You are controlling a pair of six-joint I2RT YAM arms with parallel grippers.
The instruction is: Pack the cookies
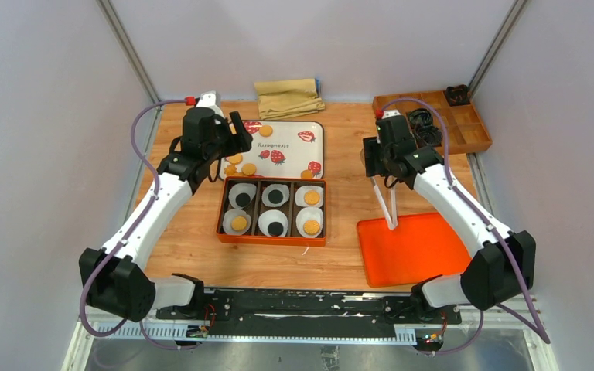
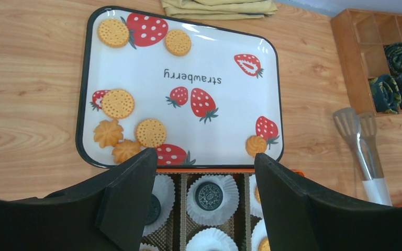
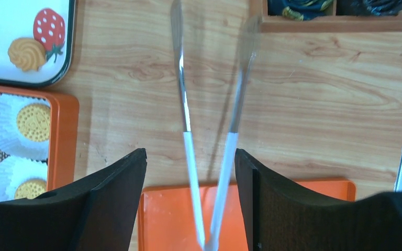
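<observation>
I should use my right gripper to pull the tongs out of the way by one metal arm (image 3: pixel 185 99) before I take the orange lid, because the tongs' white hinged end (image 1: pixel 392 225) is lying over that lid.
Golden cookies (image 2: pixel 118 103) lie scattered on the white strawberry tray (image 2: pixel 225 55), mostly along its left side. In front of it sits the orange box (image 1: pixel 272 239), where paper liners hold golden cookies (image 1: pixel 312 226) and black cookies (image 2: pixel 209 195). My left gripper (image 2: pixel 204 154) hangs open and empty over the box's far edge. My right gripper (image 3: pixel 191 151) is open and straddles metal tongs (image 3: pixel 183 104). A gap shows beside the tongs' left arm. Their white hinged end rests on the orange lid (image 1: pixel 414 247).
A folded tan cloth (image 1: pixel 288 97) lies behind the tray. A wooden organiser (image 1: pixel 476 131) holding dark rolled items stands at the back right. Grey walls close in on both sides.
</observation>
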